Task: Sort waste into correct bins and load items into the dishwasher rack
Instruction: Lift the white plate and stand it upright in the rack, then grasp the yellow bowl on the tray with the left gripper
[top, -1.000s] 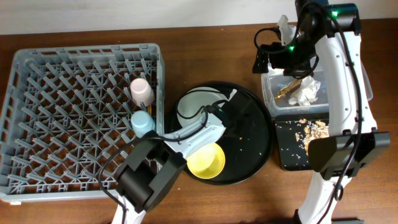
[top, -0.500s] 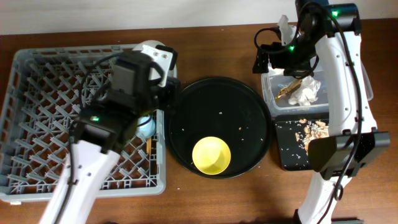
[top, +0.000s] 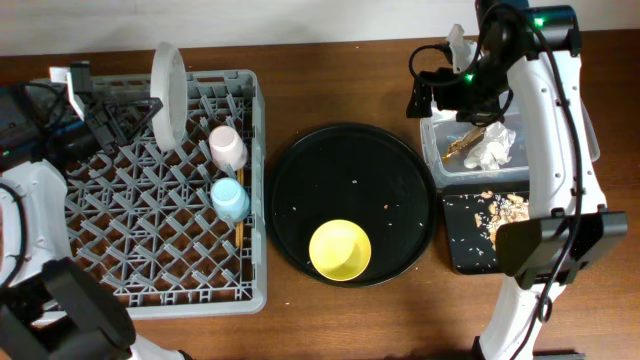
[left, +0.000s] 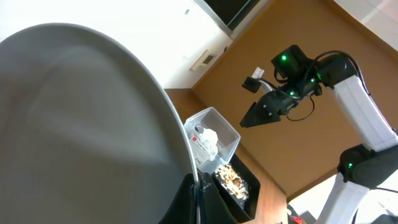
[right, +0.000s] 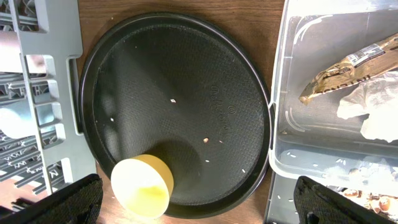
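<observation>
My left gripper keeps lowering the plate (top: 170, 95), which hangs on edge in line with the free slot (top: 194, 140) beside the pink cup, until the rack's pegs hold it.
The pale grey-green plate (top: 167, 92) is held on edge high over the back of the grey dishwasher rack (top: 60, 260). My left gripper (top: 146, 108) is shut on the plate's rim; in the left wrist view (left: 198, 198) the plate (left: 81, 124) fills the left half. The pink cup (top: 228, 147) and blue cup (top: 230, 198) sit in the rack, with the chopsticks (top: 240, 232) just below them. The yellow bowl (top: 340, 250) lies on the round black tray (top: 390, 170). My right gripper (top: 432, 95) is open and empty beside the clear tub (top: 435, 165), which holds the wrapper (top: 462, 143) and napkin (top: 493, 148).
The shallow black tray (top: 462, 245) at front right holds food scraps (top: 505, 207). The right wrist view shows the bowl (right: 142, 186), round tray (right: 186, 81), tub (right: 292, 149), wrapper (right: 348, 67) and rack wall (right: 53, 93). Crumbs dot the round tray.
My left arm carried the plate off the round tray to the rack, where I now hold it high over the back. The right arm has not moved.
</observation>
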